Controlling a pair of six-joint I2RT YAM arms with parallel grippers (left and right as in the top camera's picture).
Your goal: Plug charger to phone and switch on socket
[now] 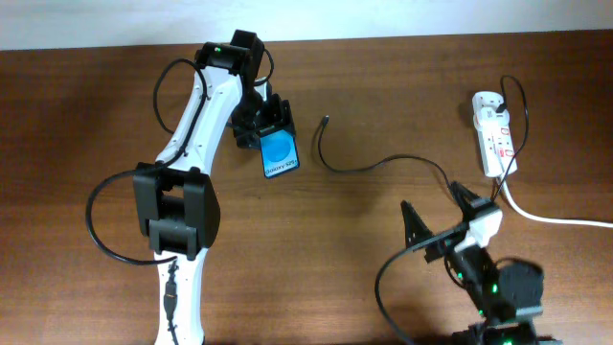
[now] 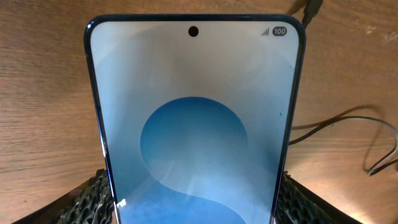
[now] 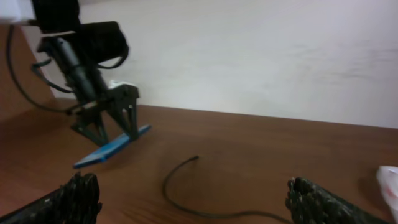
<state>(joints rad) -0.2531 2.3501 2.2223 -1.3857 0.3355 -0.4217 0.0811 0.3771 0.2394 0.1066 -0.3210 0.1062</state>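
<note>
My right gripper should go on, since the phone's end [image 1: 281, 170] opposite the camera sticks out clear of my left gripper. The right gripper needs to move on toward that end before its fingers close there.
My left gripper [image 1: 265, 127] is shut on the phone [image 1: 279, 154], a slim phone with a bright blue screen, holding it by its sides at a tilt above the table. The phone fills the left wrist view [image 2: 194, 124] and shows in the right wrist view [image 3: 112, 148]. The charger [image 1: 383, 163], a thin black cable, lies curved on the table with its plug tip [image 1: 327, 120] just right of the phone; it shows in the right wrist view [image 3: 171, 190]. The socket [image 1: 495, 137], a white power strip, lies at the far right. My right gripper [image 1: 436, 220] is open and empty, near the cable.
A thick white cord [image 1: 556, 218] runs from the socket off the right edge. The left arm's black cable [image 1: 105, 230] loops at the left. A pale wall [image 3: 249, 56] stands behind the table's far edge.
</note>
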